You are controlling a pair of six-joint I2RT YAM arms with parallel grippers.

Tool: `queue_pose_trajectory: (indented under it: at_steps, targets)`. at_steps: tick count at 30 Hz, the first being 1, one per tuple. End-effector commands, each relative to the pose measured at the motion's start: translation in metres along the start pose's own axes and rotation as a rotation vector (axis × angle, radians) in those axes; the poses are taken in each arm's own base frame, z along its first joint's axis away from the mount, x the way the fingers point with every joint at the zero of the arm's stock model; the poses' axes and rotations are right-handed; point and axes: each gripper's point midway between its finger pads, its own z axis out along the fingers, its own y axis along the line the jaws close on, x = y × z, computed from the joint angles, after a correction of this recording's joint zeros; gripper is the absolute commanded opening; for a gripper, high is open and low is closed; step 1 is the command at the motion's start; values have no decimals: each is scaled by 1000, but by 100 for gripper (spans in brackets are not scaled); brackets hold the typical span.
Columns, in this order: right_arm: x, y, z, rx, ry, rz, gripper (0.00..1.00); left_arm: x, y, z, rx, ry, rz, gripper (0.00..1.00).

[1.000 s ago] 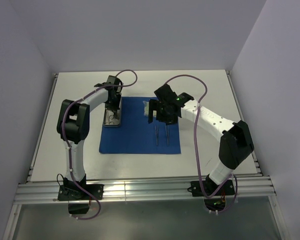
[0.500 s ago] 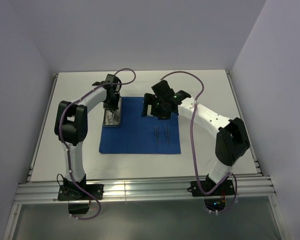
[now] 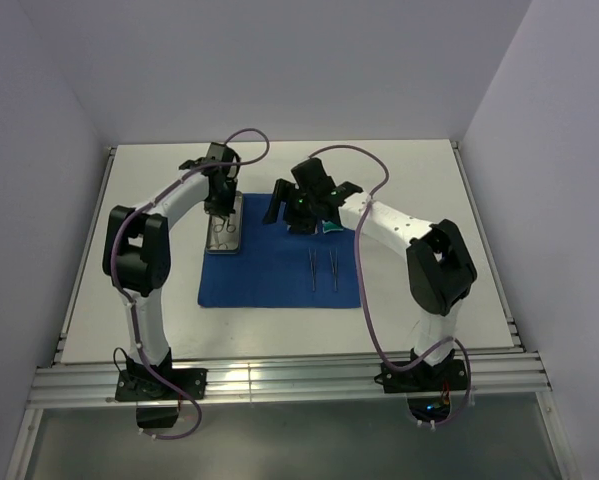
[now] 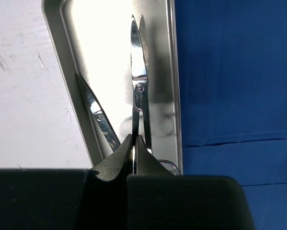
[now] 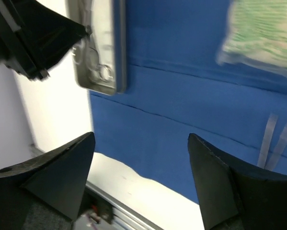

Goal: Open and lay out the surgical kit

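Only one shank of the scissors is pinched in my left gripper, low toward the rings. Next, I open the gripper and grip the scissors at the pivot before lifting.
The royal-blue cloth lies flat on the white table. The steel tray sits on its left edge and holds two scissors. My left gripper is shut on the shank of the right-hand scissors in the tray; it also shows in the top view. My right gripper is open and empty, hovering above the cloth's far middle. Two tweezers lie side by side on the cloth. A whitish-green packet lies at the cloth's far right.
The table's metal rail runs along the near edge. Grey walls close in both sides and the back. The left gripper's body shows in the right wrist view beside the tray.
My right gripper has swung left and toward the back, off the tweezers and packet. My left gripper has shifted slightly toward the far end of the tray.
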Motion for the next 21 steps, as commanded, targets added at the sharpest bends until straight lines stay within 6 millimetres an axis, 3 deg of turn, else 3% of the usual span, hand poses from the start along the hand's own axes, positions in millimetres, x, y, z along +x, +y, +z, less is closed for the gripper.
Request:
queue_pose_trajectory:
  at_steps: [1, 10, 17, 21]
  targets:
    - [-9, 28, 8, -141, -23, 61, 83, -29, 2, -36, 6, -112, -20, 0]
    - [-2, 63, 40, -340, 48, 205, 65, -25, 1, -39, 19, -110, -24, 0]
    - [11, 90, 75, -486, 152, 347, 63, -24, 0, -40, 26, -107, -28, 0]
    - [15, 102, 80, -563, 192, 418, 64, -19, 2, -36, 24, -97, -23, 0]
